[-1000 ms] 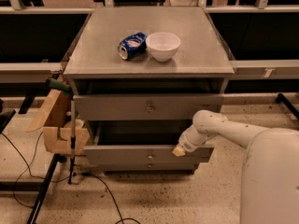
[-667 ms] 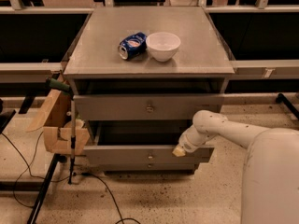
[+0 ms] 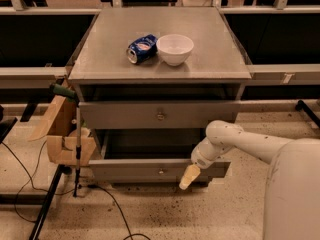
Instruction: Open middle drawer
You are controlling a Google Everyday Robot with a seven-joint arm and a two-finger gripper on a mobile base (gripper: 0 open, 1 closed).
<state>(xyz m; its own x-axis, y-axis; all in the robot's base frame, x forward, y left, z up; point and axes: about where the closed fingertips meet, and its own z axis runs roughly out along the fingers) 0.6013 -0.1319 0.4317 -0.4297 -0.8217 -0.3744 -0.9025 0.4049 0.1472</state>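
Note:
The end of the robot's gripper hangs low before the middle drawer's front (image 3: 172, 172), so the robot should raise it to the front's top edge (image 3: 184, 161) and pull the drawer farther out.
The middle drawer (image 3: 130, 171) is the lower grey front with a small round knob (image 3: 160, 172). It stands pulled out from the cabinet, with a dark opening above and behind its front. My gripper (image 3: 186, 177), a cream-coloured tip on the white arm (image 3: 235, 140), hangs just in front of the drawer front. It is a little right of the knob and near the front's lower edge. Whether it touches the drawer cannot be told.
Above is a taller, wider drawer front (image 3: 120, 115) with its own knob. On the cabinet top (image 3: 215, 59) lie a crushed blue can (image 3: 142, 48) and a white bowl (image 3: 175, 48). A cardboard box (image 3: 64, 136) on a stand and cables (image 3: 107, 204) sit at the left on the floor.
My gripper tip has sunk a little lower against the drawer front. The drawer front looks slightly nearer to me.

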